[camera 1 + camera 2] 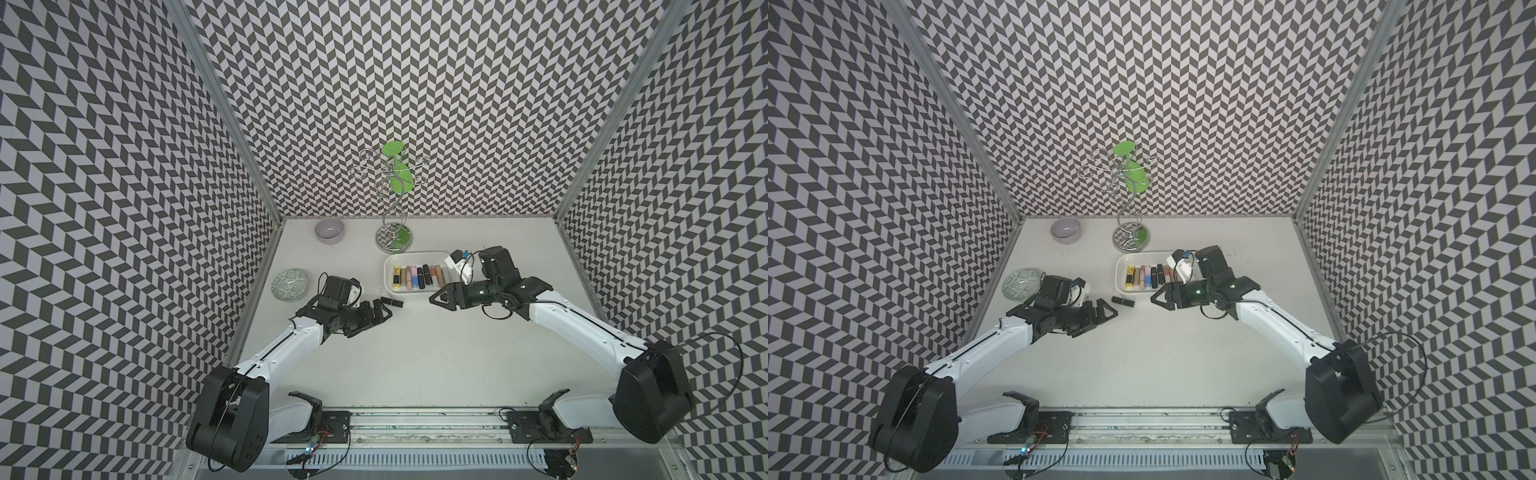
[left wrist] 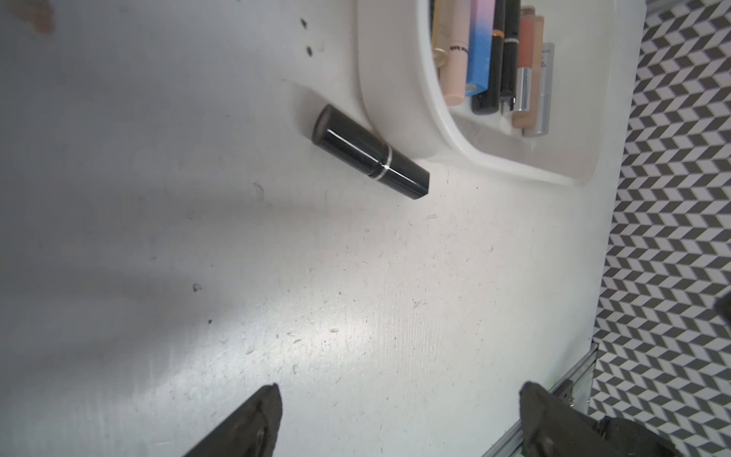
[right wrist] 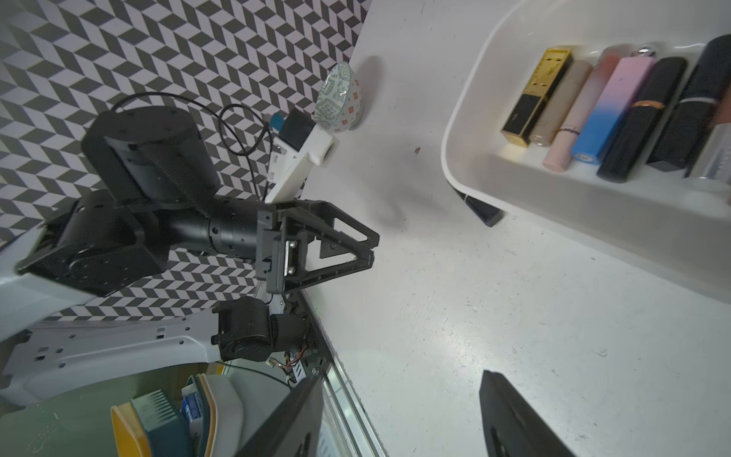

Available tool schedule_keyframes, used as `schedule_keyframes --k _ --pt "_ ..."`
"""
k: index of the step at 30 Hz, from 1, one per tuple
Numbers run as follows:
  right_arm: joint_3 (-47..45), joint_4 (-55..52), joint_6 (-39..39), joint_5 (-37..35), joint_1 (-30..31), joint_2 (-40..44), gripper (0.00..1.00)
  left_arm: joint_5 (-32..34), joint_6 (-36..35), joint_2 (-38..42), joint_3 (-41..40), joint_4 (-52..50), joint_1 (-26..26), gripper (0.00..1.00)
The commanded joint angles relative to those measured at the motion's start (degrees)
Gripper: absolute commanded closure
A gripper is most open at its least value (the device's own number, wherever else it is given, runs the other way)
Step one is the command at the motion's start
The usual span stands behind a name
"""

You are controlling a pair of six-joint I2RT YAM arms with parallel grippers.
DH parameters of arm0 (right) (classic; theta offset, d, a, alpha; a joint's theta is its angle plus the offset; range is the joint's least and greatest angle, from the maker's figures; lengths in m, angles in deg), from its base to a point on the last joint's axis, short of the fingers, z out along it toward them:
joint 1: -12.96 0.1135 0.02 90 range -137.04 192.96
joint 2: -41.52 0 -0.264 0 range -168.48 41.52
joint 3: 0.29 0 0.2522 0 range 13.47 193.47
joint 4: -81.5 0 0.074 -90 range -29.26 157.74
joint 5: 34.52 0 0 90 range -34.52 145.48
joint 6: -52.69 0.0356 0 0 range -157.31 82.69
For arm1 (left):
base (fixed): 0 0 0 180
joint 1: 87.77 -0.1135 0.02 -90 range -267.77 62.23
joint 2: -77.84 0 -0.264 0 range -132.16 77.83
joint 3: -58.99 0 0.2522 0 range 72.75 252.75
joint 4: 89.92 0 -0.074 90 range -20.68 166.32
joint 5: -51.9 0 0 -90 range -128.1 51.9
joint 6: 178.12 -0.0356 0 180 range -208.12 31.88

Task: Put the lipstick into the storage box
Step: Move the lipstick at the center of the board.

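Note:
My left gripper is to pull the black lipstick into the open front space (image 1: pixel 414 372) because the lipstick lies against the storage box's near corner (image 1: pixel 389 296). My right gripper will take it after that.
A black lipstick (image 1: pixel 392 302) (image 1: pixel 1123 301) with a silver band lies on the table, just outside the near left corner of the storage box (image 1: pixel 415 254) (image 1: pixel 1119 274). The box is a shallow white tub holding several lipsticks (image 1: pixel 419 277) side by side. My left gripper (image 1: pixel 383 311) (image 1: pixel 1105 311) is open just short of the lying lipstick. In the left wrist view the lipstick (image 2: pixel 370 151) rests against the box wall (image 2: pixel 391 99), beyond the empty open left gripper (image 2: pixel 399 389). My right gripper (image 1: pixel 434 298) (image 3: pixel 401 376) is open and empty at the box's near edge (image 3: pixel 593 213).
A lilac bowl (image 1: pixel 329 230) sits at the back left. Beside it rises a wire stand with green discs (image 1: pixel 395 239). A green-patterned bowl (image 1: pixel 289 284) sits by the left wall, next to the left wrist. Patterned walls close three sides.

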Motion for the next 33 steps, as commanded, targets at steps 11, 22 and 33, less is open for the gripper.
schedule_keyframes --k 11,22,33 --pt "2.80 2.37 -1.08 -1.64 2.72 -1.76 0.32 1.12 3.97 -7.16 8.18 -2.76 -8.23 0.01" --pt "6.20 -3.38 -4.92 -4.20 2.20 -0.59 0.31 -1.58 -10.18 -14.75 10.39 9.85 -7.68 0.01" --pt "7.81 -8.06 -7.48 -4.96 1.12 0.13 0.31 -13.78 -12.64 -23.51 10.88 25.49 -7.70 0.01"
